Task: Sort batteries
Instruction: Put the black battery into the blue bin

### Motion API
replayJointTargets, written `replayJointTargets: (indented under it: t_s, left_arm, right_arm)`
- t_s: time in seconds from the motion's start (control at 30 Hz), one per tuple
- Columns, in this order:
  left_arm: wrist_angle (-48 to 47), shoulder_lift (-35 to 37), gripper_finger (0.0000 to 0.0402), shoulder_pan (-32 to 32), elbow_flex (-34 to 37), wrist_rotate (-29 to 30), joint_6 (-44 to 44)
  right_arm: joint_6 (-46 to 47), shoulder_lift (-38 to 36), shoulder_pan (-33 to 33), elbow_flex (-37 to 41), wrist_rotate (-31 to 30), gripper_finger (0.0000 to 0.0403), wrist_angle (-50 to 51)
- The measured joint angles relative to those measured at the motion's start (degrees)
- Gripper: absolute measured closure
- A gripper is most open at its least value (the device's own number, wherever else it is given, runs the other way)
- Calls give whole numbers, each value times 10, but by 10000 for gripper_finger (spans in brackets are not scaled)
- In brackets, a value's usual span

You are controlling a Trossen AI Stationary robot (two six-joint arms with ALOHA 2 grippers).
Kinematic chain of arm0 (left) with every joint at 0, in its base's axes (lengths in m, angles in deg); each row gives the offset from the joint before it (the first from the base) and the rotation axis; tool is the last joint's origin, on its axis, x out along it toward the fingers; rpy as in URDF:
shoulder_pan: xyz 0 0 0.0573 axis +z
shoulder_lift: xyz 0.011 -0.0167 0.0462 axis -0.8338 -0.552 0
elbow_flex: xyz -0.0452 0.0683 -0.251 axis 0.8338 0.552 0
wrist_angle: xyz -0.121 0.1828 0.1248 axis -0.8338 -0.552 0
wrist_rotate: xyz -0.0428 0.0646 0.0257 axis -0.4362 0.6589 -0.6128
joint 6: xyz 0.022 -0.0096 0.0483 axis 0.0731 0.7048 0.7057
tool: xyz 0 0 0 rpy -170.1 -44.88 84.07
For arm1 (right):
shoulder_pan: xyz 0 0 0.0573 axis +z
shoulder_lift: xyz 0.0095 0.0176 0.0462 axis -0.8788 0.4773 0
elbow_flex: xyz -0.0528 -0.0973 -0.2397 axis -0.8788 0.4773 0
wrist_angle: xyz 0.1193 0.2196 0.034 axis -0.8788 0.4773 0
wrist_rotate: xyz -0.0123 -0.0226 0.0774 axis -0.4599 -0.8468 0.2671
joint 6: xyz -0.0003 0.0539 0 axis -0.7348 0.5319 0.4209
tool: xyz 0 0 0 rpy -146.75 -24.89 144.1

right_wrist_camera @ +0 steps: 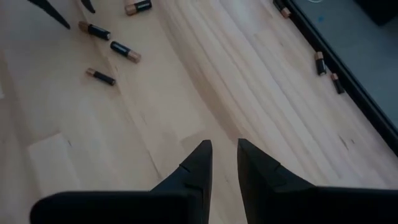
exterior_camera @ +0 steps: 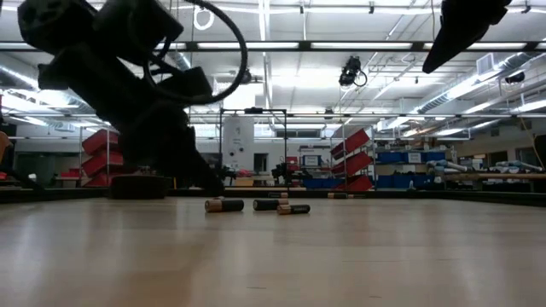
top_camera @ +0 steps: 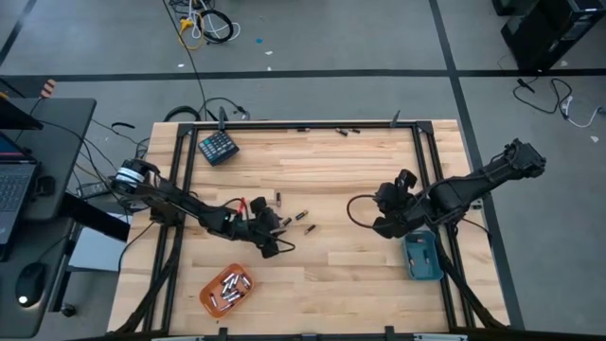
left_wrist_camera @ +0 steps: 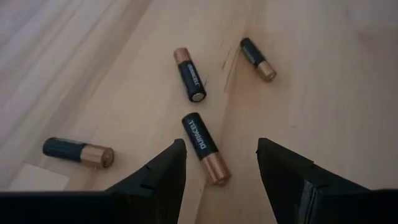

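Next, I hand the black-and-copper battery (top_camera: 286, 222) from my left gripper to my right gripper, because it lies under my left gripper, far from the blue tray (top_camera: 422, 257).
Several loose batteries lie flat on the wooden table near its middle (top_camera: 301, 216), also seen in the low view (exterior_camera: 223, 205). My left gripper (left_wrist_camera: 221, 144) is low over them (top_camera: 276, 229), open. One black-and-copper battery (left_wrist_camera: 203, 144) lies on the wood between its two fingers, apart from both. Three more lie just beyond (left_wrist_camera: 189, 74), (left_wrist_camera: 257, 59), (left_wrist_camera: 78, 151). My right gripper (right_wrist_camera: 224, 144) hangs high over bare wood right of centre (top_camera: 379, 225). Its fingers stand a narrow gap apart with nothing between them.
An orange tray (top_camera: 227, 289) holding several batteries sits at the near left. A blue tray (top_camera: 421, 256) sits at the near right. A dark teal keypad block (top_camera: 218, 147) is at the far left. A few batteries (right_wrist_camera: 320, 62) lie along the table's far edge.
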Motion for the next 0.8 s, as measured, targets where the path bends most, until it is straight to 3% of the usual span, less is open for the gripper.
replayJointTargets:
  t_s: [0.4,0.53,0.7,0.8]
  left_arm:
    - [47,-88,223,1,-3,12,-33]
    - [45,-89,276,0,-3,15,-33]
    - [41,-88,377,0,-3,25,-45]
    - [61,-82,385,0,-1,27,-48]
  right_arm:
    - [-4,0,-5,0,-3,342,-11]
    - [-4,0,-5,0,-3,341,-11]
    - [-14,0,-5,0,-4,343,-25]
    - [-19,0,-5,0,-4,343,-31]
